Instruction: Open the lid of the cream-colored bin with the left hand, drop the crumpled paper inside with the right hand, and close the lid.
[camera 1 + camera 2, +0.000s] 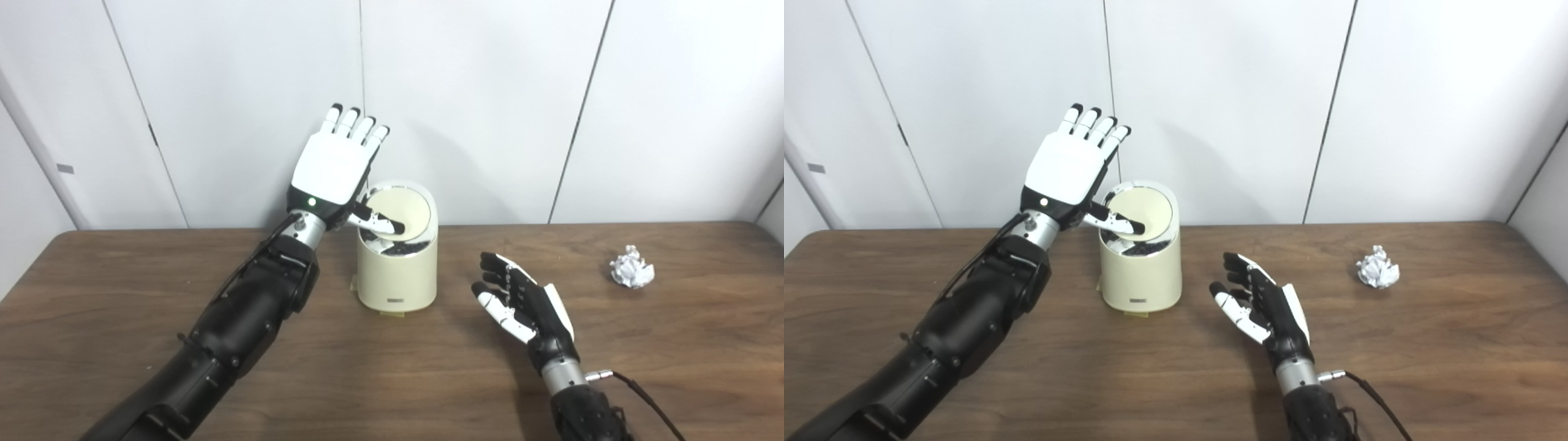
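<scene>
I expect the lid (pixel 400 206) to swing up from the back and stay attached when I open it, because my thumb is working at the lid's low front edge (pixel 398 239).
A cream-colored round bin (pixel 397 269) stands on the wooden table (pixel 392 380), left of center. Its lid (pixel 401 211) is closed, lying flush within the shiny rim. My left hand (pixel 337 168) is raised beside the bin's top left, fingers straight and apart, and its thumb rests on the lid. My right hand (pixel 520 300) hovers open and empty over the table to the right of the bin. The crumpled white paper (pixel 632 267) lies on the table at the far right, apart from both hands.
White wall panels (pixel 490 92) stand right behind the table's far edge. A cable (pixel 643 392) runs from my right wrist toward the lower right.
</scene>
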{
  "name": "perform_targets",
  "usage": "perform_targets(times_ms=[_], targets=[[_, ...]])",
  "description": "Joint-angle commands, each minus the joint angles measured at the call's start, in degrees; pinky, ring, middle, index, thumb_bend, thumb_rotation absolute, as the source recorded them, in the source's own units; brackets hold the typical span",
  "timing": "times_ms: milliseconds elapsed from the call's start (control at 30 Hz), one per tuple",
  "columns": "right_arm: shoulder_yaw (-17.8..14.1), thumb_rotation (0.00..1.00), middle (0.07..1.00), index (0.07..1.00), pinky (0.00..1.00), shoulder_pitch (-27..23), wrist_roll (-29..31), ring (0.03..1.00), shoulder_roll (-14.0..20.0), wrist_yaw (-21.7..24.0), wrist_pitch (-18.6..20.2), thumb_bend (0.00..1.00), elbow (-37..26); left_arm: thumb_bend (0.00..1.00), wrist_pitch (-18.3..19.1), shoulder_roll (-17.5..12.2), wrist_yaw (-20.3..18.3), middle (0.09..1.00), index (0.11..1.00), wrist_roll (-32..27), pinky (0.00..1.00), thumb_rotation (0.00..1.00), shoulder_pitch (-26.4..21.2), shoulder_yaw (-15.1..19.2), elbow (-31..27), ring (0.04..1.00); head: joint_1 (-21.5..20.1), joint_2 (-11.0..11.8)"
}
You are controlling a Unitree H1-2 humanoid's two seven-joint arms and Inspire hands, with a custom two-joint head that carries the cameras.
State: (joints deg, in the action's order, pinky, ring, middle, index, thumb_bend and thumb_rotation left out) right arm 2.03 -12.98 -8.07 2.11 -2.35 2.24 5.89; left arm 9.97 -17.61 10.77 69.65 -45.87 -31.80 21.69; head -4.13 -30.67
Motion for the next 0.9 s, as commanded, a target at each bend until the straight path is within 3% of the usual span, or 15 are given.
perform_targets(times_ms=[0, 33, 67, 100, 167, 333, 700, 867], targets=[[-0.14, 0.46, 0.844, 0.824, 0.77, -2.06, 0.41, 0.842, 0.17, 0.17, -1.51, 0.22, -1.92, 0.95, -0.69, -0.64, -0.23, 0.921, 0.922, -1.88, 1.00, 0.53, 0.05, 1.46, -0.86, 0.944, 0.07, -0.05], [-0.22, 0.47, 0.846, 0.826, 0.78, -2.11, 0.57, 0.846, 0.21, 0.20, -1.92, 0.22, -1.65, 0.86, -0.57, -0.58, -1.22, 0.922, 0.918, -3.11, 1.00, 0.64, 0.13, 2.45, -2.19, 0.945, 0.14, -0.03], [-0.27, 0.46, 0.846, 0.826, 0.78, -2.17, 0.59, 0.845, 0.24, 0.18, -2.18, 0.22, -1.45, 0.76, -0.16, -0.56, -2.55, 0.923, 0.914, -4.05, 1.00, 0.82, 0.11, 3.37, -3.72, 0.944, 0.19, 0.03], [-0.27, 0.46, 0.845, 0.825, 0.78, -2.24, 0.45, 0.844, 0.31, 0.11, -2.42, 0.22, -1.22, 0.72, 0.32, -0.51, -3.61, 0.920, 0.912, -4.63, 1.00, 0.91, 0.01, 4.26, -5.13, 0.940, 0.19, 0.11], [-0.09, 0.46, 0.842, 0.822, 0.77, -2.32, -0.04, 0.841, 0.53, 0.04, -2.65, 0.21, -0.95, 0.69, 1.59, -0.39, -5.54, 0.903, 0.900, -5.16, 1.00, 0.98, -0.32, 5.97, -7.64, 0.922, 0.15, 0.15], [0.20, 0.47, 0.834, 0.813, 0.75, -2.38, -1.05, 0.834, 0.71, -0.43, -3.20, 0.22, -0.49, 0.72, 3.33, -0.34, -9.22, 0.918, 0.914, -5.76, 1.00, 1.00, -1.33, 9.25, -11.58, 0.939, 0.16, 0.21], [0.36, 0.47, 0.829, 0.808, 0.74, -2.27, -2.05, 0.829, 0.66, -0.91, -2.98, 0.21, -0.80, 0.77, 5.27, -0.69, -10.41, 0.946, 0.954, -6.59, 1.00, 1.00, -2.48, 14.05, -15.79, 0.956, 0.16, 0.30], [0.32, 0.47, 0.823, 0.802, 0.74, -2.33, -2.43, 0.821, 1.15, -0.78, -3.17, 0.22, -0.87, 0.76, 3.44, 0.22, -10.69, 0.944, 0.951, -13.38, 1.00, 1.00, 1.31, 17.93, -19.63, 0.963, 0.34, 0.40]])
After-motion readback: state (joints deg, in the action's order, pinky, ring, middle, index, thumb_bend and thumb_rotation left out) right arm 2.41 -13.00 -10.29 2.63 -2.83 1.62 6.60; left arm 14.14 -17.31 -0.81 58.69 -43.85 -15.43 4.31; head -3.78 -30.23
